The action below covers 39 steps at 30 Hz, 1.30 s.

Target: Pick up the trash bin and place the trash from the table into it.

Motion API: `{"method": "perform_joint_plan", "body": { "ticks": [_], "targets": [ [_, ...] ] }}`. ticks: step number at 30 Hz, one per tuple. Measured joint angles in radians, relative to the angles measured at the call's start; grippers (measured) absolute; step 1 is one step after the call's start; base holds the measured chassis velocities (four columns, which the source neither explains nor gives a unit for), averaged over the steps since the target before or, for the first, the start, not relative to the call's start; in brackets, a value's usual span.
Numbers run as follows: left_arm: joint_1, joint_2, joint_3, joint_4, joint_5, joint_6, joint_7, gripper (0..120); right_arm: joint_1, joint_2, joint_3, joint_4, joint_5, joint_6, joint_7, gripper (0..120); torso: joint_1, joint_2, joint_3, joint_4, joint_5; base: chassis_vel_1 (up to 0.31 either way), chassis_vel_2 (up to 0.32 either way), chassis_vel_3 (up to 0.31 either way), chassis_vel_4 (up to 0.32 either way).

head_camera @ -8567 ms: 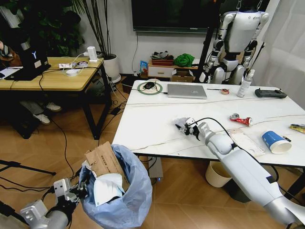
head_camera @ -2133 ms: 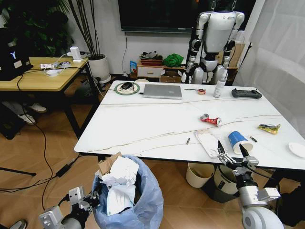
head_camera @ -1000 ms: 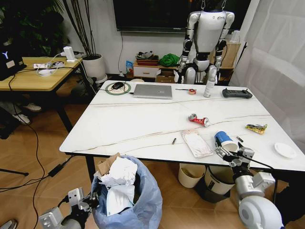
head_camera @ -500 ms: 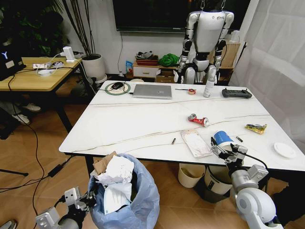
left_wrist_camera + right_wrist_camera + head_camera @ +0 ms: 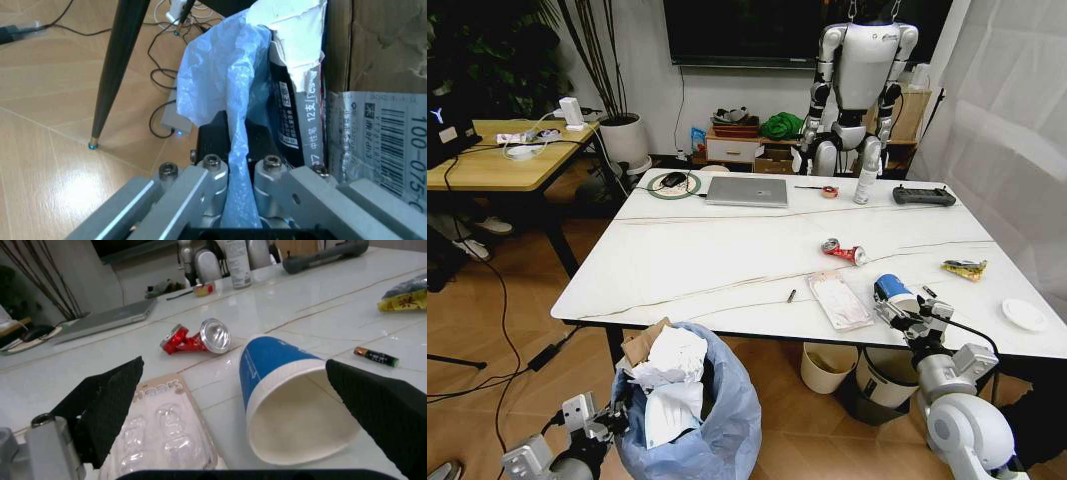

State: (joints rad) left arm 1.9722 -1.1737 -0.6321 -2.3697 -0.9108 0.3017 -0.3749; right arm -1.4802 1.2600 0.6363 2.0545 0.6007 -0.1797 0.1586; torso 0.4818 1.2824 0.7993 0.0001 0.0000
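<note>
The blue paper cup (image 5: 895,290) will stay on top when I drop it in, because cardboard and crumpled white paper (image 5: 673,358) are piled up to the bag's rim.
The trash bin (image 5: 697,425) with its light-blue bag hangs low at my left, stuffed with brown cardboard (image 5: 380,95) and crumpled white paper (image 5: 672,355). My left gripper (image 5: 597,420) is shut on the bag's rim (image 5: 230,150). On the marble table (image 5: 707,260) a blue paper cup (image 5: 890,290) lies on its side near the front edge. My right gripper (image 5: 909,315) stands open with one finger on each side of the cup (image 5: 287,400). A crushed red can (image 5: 844,250), plastic packaging (image 5: 838,300) and a yellow-green wrapper (image 5: 965,268) lie nearby.
A laptop (image 5: 747,191), spray bottle (image 5: 864,185) and black controller (image 5: 924,195) line the table's far side; a white plate (image 5: 1025,314) sits at its right. A battery (image 5: 375,356) lies beside the cup. A cream bin (image 5: 827,368) stands under the table.
The camera has shifted right along the table since the oldest frame, and more white paper lies in the bin. In the last second my right gripper has opened wider around the blue cup.
</note>
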Motion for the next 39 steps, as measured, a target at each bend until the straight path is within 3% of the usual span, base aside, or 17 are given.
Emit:
{"method": "perform_joint_plan", "body": {
  "ticks": [13, 36, 39],
  "targets": [
    [0.01, -0.019, -0.011, -0.006, 0.006, 0.0, -0.001, 0, 0.056, -0.005, -0.026, -0.111, 0.015, 0.001, -0.016, 99, 0.0, 0.0, 0.0, 0.0001, 0.0001, 0.0, 0.0, 0.0, 0.0],
    [0.016, -0.054, -0.002, -0.008, 0.034, 0.0, 0.001, 0, 0.105, -0.054, -0.045, -0.194, 0.014, 0.024, -0.058, 14, 0.0, 0.0, 0.0, 0.0001, 0.0, 0.0, 0.0, 0.0, 0.0],
    [0.016, -0.056, 0.0, -0.008, 0.037, 0.0, 0.002, 0, 0.108, -0.058, -0.046, -0.199, 0.014, 0.024, -0.059, 7, 0.0, 0.0, 0.0, 0.0001, 0.0001, 0.0, 0.0, 0.0, 0.0]
  ]
}}
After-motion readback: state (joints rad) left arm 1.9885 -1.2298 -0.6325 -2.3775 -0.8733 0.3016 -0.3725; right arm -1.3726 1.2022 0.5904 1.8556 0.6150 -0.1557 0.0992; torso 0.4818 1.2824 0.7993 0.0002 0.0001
